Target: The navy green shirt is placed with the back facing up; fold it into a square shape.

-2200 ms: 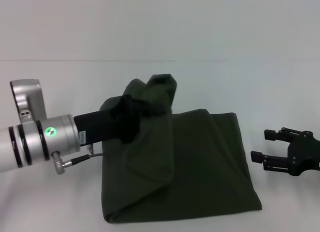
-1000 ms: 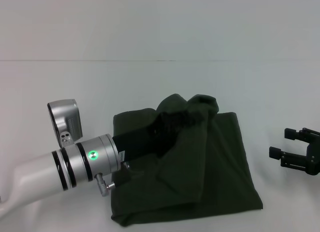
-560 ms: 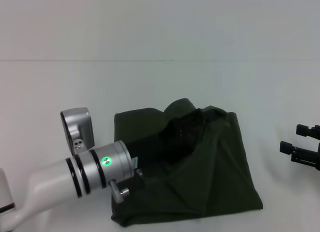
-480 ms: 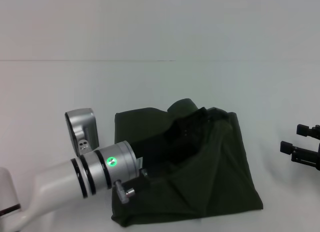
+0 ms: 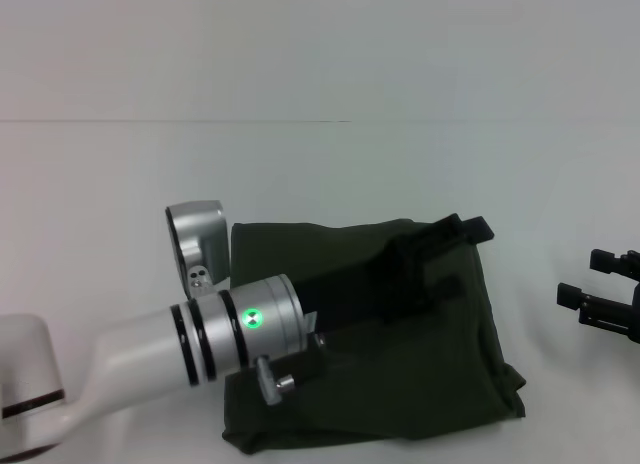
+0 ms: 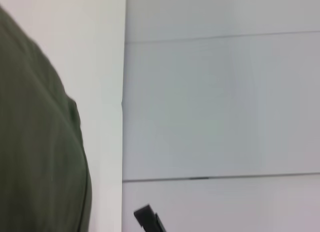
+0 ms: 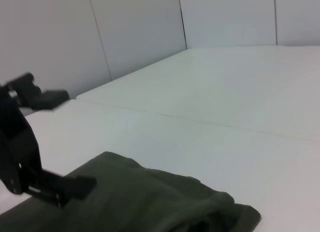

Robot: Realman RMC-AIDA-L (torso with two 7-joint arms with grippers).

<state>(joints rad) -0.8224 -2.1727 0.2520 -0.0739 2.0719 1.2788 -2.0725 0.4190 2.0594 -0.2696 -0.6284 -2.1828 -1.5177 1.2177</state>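
Note:
My right gripper is on the side where the shirt's near corner (image 5: 512, 386) bulges out of square, so it should take that corner (image 5: 515, 404) while my left gripper pulls back.
The navy green shirt (image 5: 400, 384) lies on the white table as a roughly square folded bundle, plain side up. My left gripper (image 5: 466, 256) reaches across it from the left and hovers over its far right corner, open, with no cloth between its fingers. The right wrist view shows the same left gripper (image 7: 75, 139) with its black fingers spread above the shirt (image 7: 150, 202). In the left wrist view only an edge of the shirt (image 6: 35, 142) shows. My right gripper (image 5: 605, 294) stands open at the right edge, apart from the shirt.
The white table (image 5: 320, 174) stretches bare behind and to both sides of the shirt, with a seam line across it. The silver left forearm (image 5: 200, 344) lies over the shirt's near left part. A grey wall (image 7: 140, 32) rises beyond the table.
The left gripper carried the raised fold rightward and down, then let go; the cloth now lies flat. The right gripper drew back to the right edge.

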